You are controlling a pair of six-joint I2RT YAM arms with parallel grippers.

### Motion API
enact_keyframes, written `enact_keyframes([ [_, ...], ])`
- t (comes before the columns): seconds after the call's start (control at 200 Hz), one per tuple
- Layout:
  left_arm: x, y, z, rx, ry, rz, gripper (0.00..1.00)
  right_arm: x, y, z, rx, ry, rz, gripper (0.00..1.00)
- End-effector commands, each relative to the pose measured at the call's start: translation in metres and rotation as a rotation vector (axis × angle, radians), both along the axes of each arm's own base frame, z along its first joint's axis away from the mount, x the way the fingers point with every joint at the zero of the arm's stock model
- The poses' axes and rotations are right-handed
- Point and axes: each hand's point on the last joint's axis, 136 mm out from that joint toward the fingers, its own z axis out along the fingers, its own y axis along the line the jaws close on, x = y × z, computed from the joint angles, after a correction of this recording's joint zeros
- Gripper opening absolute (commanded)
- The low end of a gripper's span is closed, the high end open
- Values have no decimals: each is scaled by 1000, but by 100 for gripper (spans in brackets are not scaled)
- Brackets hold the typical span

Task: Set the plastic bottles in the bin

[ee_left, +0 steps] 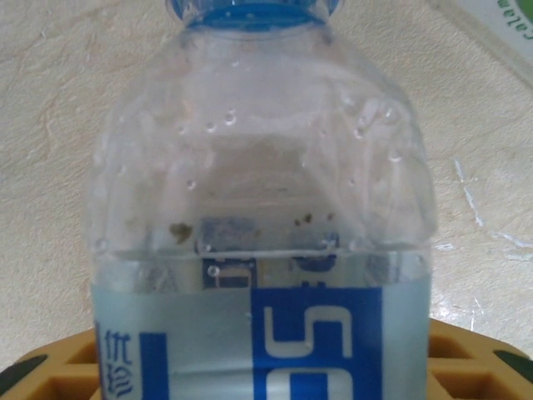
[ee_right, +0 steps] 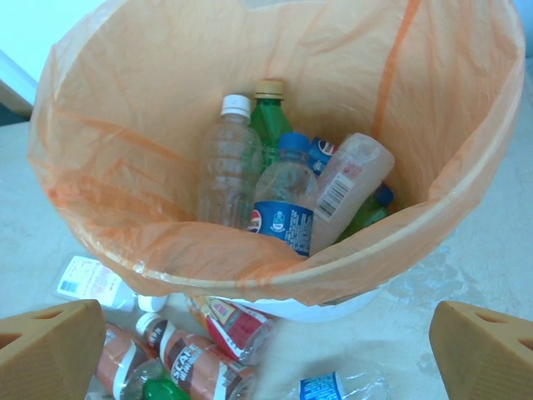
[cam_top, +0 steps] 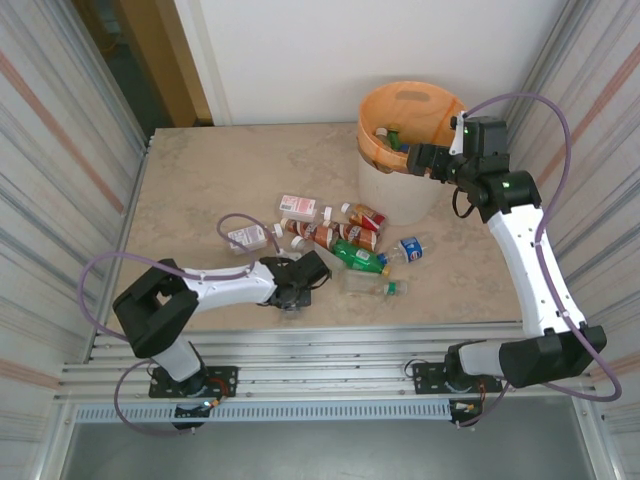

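My left gripper is holding the clear bottle far from the bin (cam_top: 408, 130), so I should raise the bottle and let my right gripper grab it by the blue cap (ee_left: 254, 15).
A clear plastic bottle (ee_left: 262, 208) with a blue cap and a blue-and-white label lies on the table between my left gripper's orange fingers (ee_left: 475, 358). My left gripper (cam_top: 300, 288) is low at the near edge of the bottle pile, shut on this bottle. Several more plastic bottles lie loose there: a green one (cam_top: 358, 256), brown-labelled ones (cam_top: 322, 235) and a crushed blue-labelled one (cam_top: 410, 248). The bin (cam_top: 395, 190), white with an orange bag (ee_right: 433, 225), holds several bottles (ee_right: 287, 200). My right gripper (cam_top: 425, 160) hangs open over the bin's rim, holding nothing.
Two pale bottles (cam_top: 298, 207) (cam_top: 247, 237) lie left of the pile. A clear bottle with a green cap (cam_top: 372, 286) lies nearest the table's front edge. Corrugated walls stand along both sides. The table's far left (cam_top: 220, 170) is bare.
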Motion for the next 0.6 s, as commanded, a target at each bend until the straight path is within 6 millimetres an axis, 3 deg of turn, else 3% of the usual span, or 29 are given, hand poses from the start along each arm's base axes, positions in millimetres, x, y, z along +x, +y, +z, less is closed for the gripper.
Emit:
enact_keyframes([
  [0.0,-2,16,2,41,-12,14,47,-9,2,7,7,-18,3,98],
  [0.1,0,22,17,22,-62,12,44,-12,9,10,32,-23,26,98],
  [0.235,8,21,55,-34,-172,-45,43,-19,25,15,96,-30,92,98],
  [0.436,24,3,132,-191,-435,-201,42,-33,61,26,222,-45,242,98],
  [0.596,28,-20,194,-359,-684,-362,42,-46,107,33,349,-33,431,99],
])
